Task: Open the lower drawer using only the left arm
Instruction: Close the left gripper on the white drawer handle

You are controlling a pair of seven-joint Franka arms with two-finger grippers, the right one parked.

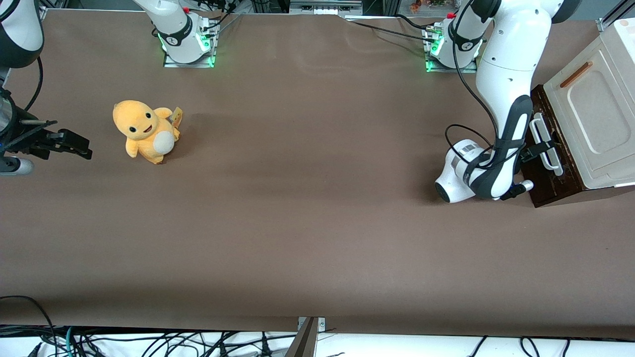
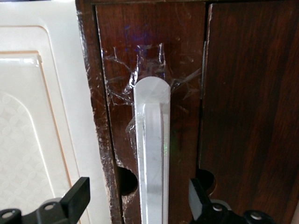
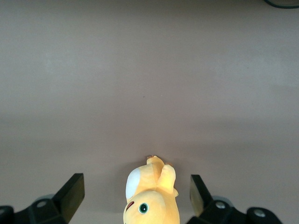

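Note:
My gripper will pull and the lower drawer will slide straight out alone, since a straight gap separates the drawer front from the dark panel beside it.
The lower drawer has a dark brown front and stands at the working arm's end of the table, under a cream cabinet. Its long white loop handle runs along that front. My left arm reaches down to it, and the gripper is at the handle. In the left wrist view the handle lies between the two black fingers, which stand well apart on either side without touching it. The gripper is open. Scuffed tape covers the drawer front. No pale inside shows.
A yellow plush toy sits toward the parked arm's end of the table and also shows in the right wrist view. The cream panel carries a small reddish-brown handle. Both arm bases stand along the table edge farthest from the front camera.

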